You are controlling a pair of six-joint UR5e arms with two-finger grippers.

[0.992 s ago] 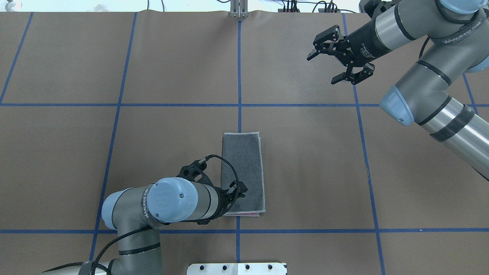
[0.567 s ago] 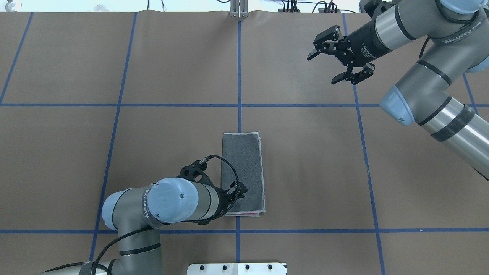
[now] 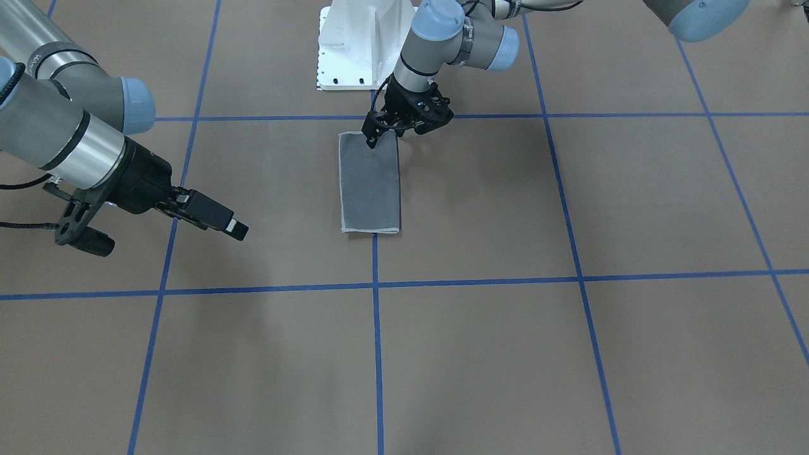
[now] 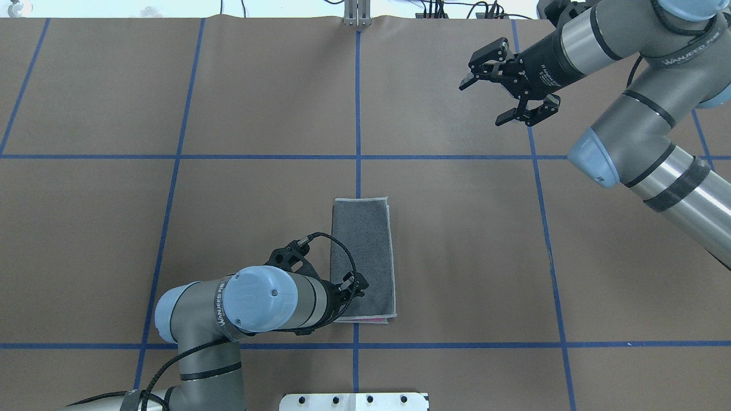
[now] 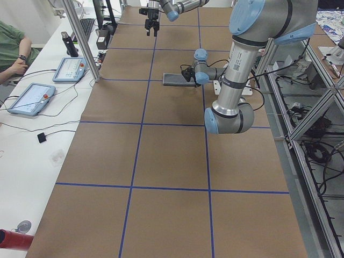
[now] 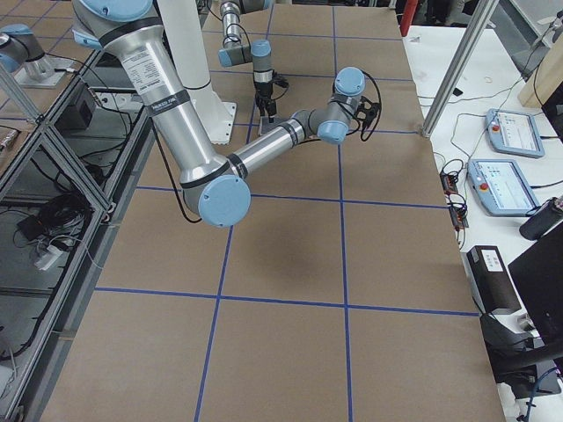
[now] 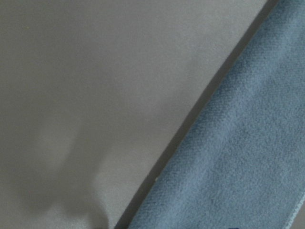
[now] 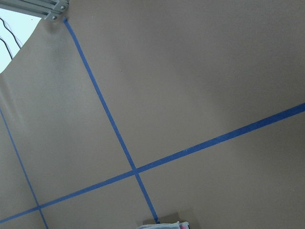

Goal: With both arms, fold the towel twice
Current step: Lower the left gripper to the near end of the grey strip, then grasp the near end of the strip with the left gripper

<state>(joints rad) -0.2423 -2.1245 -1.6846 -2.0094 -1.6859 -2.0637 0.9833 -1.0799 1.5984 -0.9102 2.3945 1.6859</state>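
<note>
My left gripper will make the towel turn crooked when I fold it over, because this gripper is at a near corner of the towel and the towel's far end (image 3: 371,230) is loose.
The towel (image 4: 365,251) lies flat near the table's middle, folded into a long narrow strip. Its dark grey face is up and a pink sliver shows at its near end. It also shows in the front-facing view (image 3: 370,183) and fills the lower right of the left wrist view (image 7: 238,157). My left gripper (image 4: 326,268) points down, low over the strip's near left edge (image 3: 407,123), with its jaws spread. My right gripper (image 4: 481,103) is open and empty, held in the air far off at the back right (image 3: 167,239).
The table is covered in brown paper (image 4: 171,228) with a grid of blue tape lines (image 4: 358,114). The white pedestal base (image 4: 354,401) stands at the near edge just in front of the towel. Operators' tablets (image 5: 32,98) lie on a side bench beyond the far edge.
The right gripper has held still. The left arm has shifted only a few pixels. The towel has not moved.
</note>
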